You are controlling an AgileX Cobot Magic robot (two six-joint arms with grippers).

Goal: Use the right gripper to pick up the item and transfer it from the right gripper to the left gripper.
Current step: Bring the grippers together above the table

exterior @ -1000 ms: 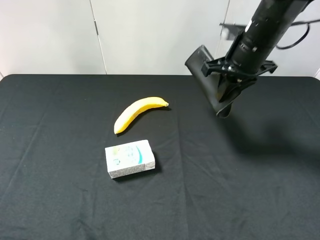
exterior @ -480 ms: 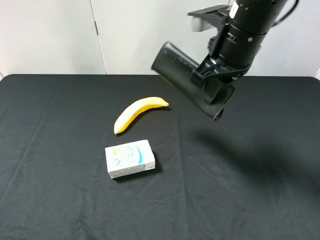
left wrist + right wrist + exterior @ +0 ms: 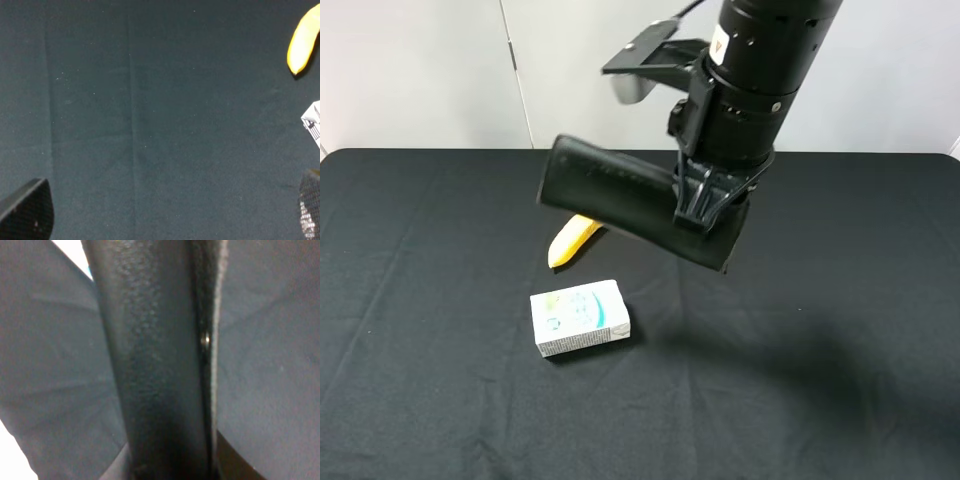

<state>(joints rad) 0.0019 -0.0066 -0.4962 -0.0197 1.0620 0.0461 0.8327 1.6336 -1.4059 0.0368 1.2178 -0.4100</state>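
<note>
I should level the black case (image 3: 630,203) because it slants in my right gripper, and hold it still before my left gripper takes its loose end (image 3: 563,178).
My right gripper (image 3: 705,205) is shut on the item, a long matte black soft case (image 3: 620,195). It holds the case in the air above the middle of the table, tilted, with its long end pointing left. The case fills the right wrist view (image 3: 155,365). My left gripper (image 3: 165,215) shows only in the left wrist view, as two fingertips (image 3: 25,210) far apart, open and empty over bare black cloth. The left arm is out of the exterior view.
A yellow banana (image 3: 572,240) lies on the black tablecloth (image 3: 440,300), partly hidden behind the case. A white-and-green carton (image 3: 580,318) lies in front of it. Both show at the edge of the left wrist view, the banana (image 3: 302,42) and the carton (image 3: 312,125).
My right arm has swung left and toward the camera with the case, from the back right to over the middle. The case now covers part of the banana.
</note>
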